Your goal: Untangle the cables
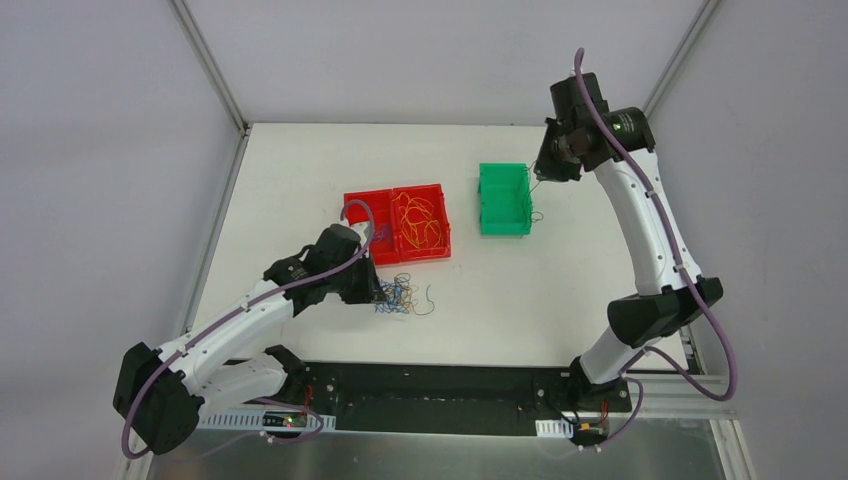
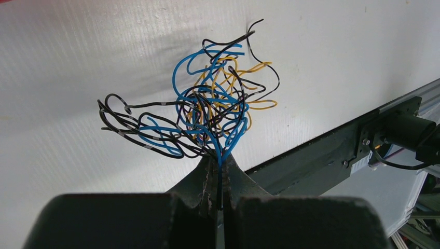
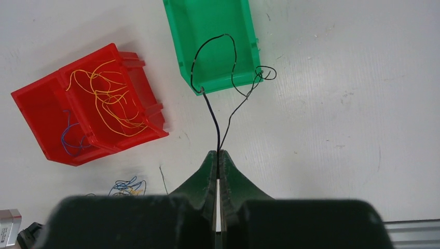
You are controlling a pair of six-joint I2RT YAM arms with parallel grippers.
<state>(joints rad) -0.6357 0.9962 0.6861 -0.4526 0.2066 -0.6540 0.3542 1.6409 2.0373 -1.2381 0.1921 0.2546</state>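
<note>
The black cable's curled end is hanging outside the green bin's rim, so the robot's right gripper should raise the cable clear and then let it down inside the bin.
A loose tangle of blue, black and orange-yellow cables lies on the white table in front of the red bin. My left gripper sits low at its left side, shut on blue strands that run down between the jaws. High at the back right, my right gripper is shut on a thin black cable that loops down over the green bin and its right rim.
A red two-compartment bin holds orange-yellow cables on one side and blue-purple ones on the other. One black strand lies loose beside the tangle. A black base rail runs along the near edge.
</note>
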